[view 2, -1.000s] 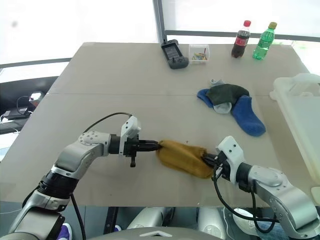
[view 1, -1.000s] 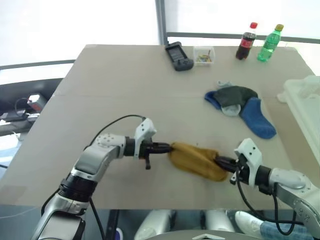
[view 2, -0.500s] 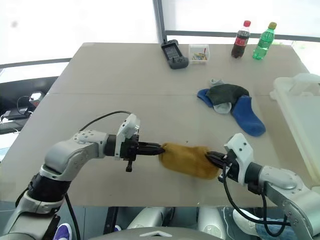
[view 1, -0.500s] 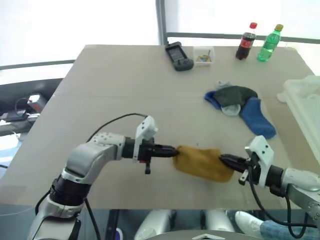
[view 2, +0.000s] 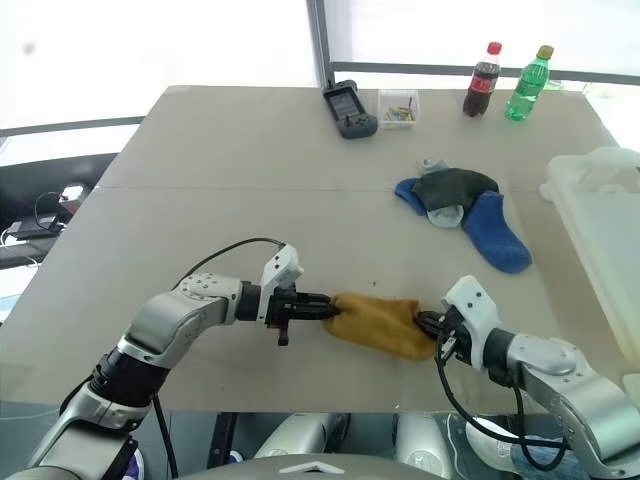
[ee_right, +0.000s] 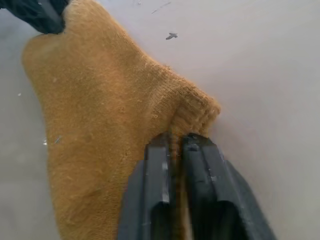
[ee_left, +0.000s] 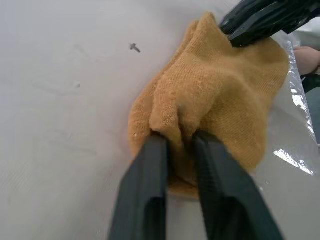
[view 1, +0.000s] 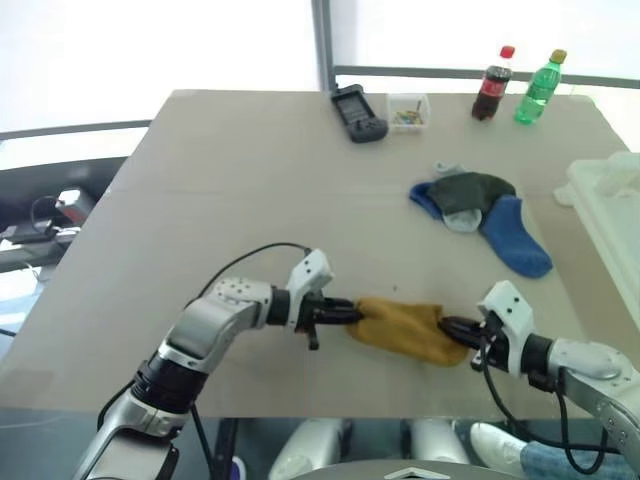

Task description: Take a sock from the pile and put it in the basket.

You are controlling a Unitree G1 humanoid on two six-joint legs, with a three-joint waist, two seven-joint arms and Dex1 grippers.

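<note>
The mustard yellow sock stretches from one gripper to the other, so the robot's left gripper should open, turn and fold the sock's pinched end toward the right gripper.
A mustard yellow sock lies bunched on the table near its front edge. My left gripper is shut on a fold at the sock's left end, and the cloth bulges between the fingers in the left wrist view. My right gripper is shut on the ribbed edge at the sock's right end. The pile of blue, dark grey-green and pale grey socks lies farther back on the right. The whitish basket stands at the table's right edge.
Along the far edge stand a dark handheld device, a small clear box of colourful bits, a cola bottle and a green bottle. The table's front edge runs just below both grippers.
My left gripper has moved right and a little down, along with the right gripper. The sock between them is still about the same length.
</note>
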